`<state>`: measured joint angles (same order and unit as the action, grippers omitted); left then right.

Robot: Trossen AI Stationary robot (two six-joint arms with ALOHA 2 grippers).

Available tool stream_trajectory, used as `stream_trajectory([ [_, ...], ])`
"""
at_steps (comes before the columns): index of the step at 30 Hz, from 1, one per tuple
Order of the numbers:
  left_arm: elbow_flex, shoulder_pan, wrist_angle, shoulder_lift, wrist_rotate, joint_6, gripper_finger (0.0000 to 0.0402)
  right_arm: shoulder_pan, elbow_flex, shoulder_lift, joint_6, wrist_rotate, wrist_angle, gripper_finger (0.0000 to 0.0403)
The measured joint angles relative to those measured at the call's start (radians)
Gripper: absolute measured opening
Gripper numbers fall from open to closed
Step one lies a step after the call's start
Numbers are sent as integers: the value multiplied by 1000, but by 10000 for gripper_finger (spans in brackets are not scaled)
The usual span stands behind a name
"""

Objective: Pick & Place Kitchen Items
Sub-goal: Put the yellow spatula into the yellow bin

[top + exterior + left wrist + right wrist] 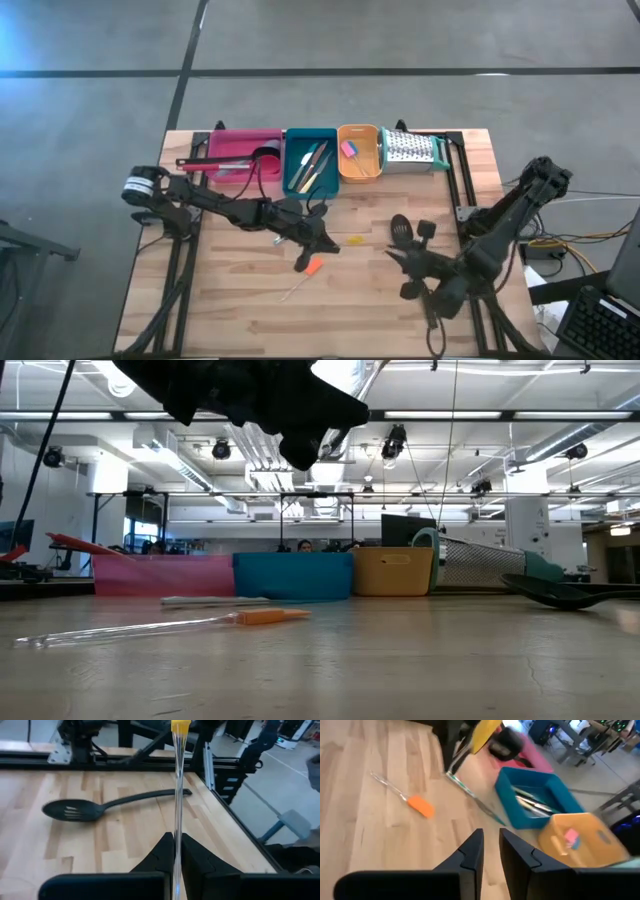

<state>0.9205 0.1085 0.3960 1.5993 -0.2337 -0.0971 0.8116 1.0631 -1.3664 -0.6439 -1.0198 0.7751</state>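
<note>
The spatula's yellow head (355,240) pokes out toward my right gripper's nearly closed fingers. I should open that gripper wider and take the spatula over for the orange tray (361,164).
My left gripper (325,243) is over the table's middle, shut on a spatula with a clear handle and a yellow head (355,241). An orange-headed spatula (308,268) with a clear handle lies flat on the wood just nearer than it. A black slotted spoon (400,228) lies flat to the right, its handle running under my right arm. My right gripper (398,258) hangs beside the spoon's bowl. Its fingers (472,847) are a narrow gap apart with nothing between them, and it touches nothing. My left gripper pinches the spatula's clear handle (177,845) between its two fingers. The fingers slant down, pointing toward the table's right edge, and the handle rises at an angle from their tips. The handle sticks out ahead of them to the yellow head (180,725). The spatula is lifted clear of the table.
Along the far edge stand a pink tray (240,150) with a black ladle, a teal tray (310,160) with thin utensils and an orange tray (360,152) with a pink piece. A metal grater (412,150) lies to their right. A thin teal and silver utensil (480,807) lies before the teal tray.
</note>
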Motion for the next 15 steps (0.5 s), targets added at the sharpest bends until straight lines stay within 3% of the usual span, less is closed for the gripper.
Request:
stream_trajectory([
  [4,0,2,8,0,23,23,17,0,-193,8,27,-61,-330,53],
  [10,0,9,16,0,25,37,17,-8,-429,4,157,-239,-877,70],
  [15,0,8,15,0,27,38,17,-47,-558,4,364,-218,-1343,98],
])
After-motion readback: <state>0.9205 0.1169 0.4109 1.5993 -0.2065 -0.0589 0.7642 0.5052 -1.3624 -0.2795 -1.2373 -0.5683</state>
